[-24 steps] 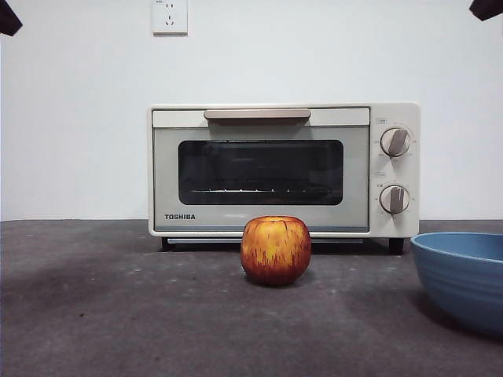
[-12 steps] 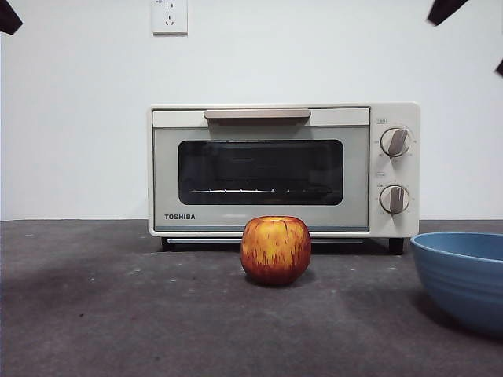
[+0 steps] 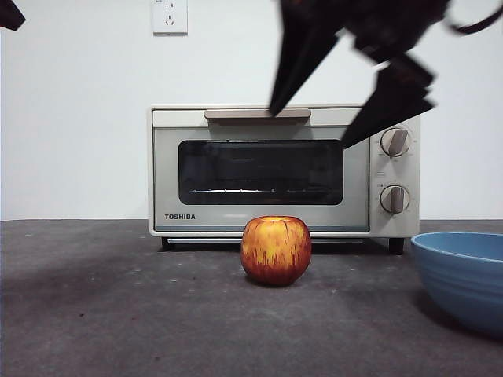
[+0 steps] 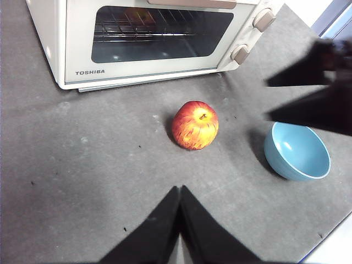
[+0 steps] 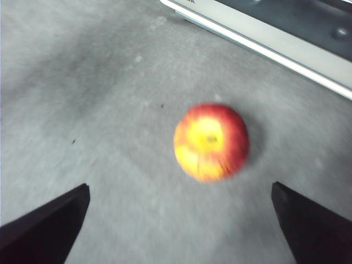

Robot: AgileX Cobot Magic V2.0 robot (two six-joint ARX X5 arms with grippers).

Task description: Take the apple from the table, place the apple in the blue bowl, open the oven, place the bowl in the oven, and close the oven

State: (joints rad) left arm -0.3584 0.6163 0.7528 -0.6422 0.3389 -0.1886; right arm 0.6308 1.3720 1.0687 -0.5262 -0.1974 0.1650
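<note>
I expect the door to swing down and lie flat when I open it, because the beige handle goes along the top of the oven's door.
The red-and-yellow apple rests on the dark grey table just in front of the shut oven. The blue bowl stands empty to the apple's right. My right gripper hangs open high above the apple, its jaws spread wide and touching nothing. My left gripper is shut and empty, held back over the near table; in the front view it shows only as a black tip at the top left corner.
The oven's beige handle and two knobs face the front. A wall socket sits on the white wall behind. The table's near edge runs in front of the bowl.
The right arm has swung down from the top right corner into the picture, jaws open, to above the apple. Apple, bowl and oven have not moved.
</note>
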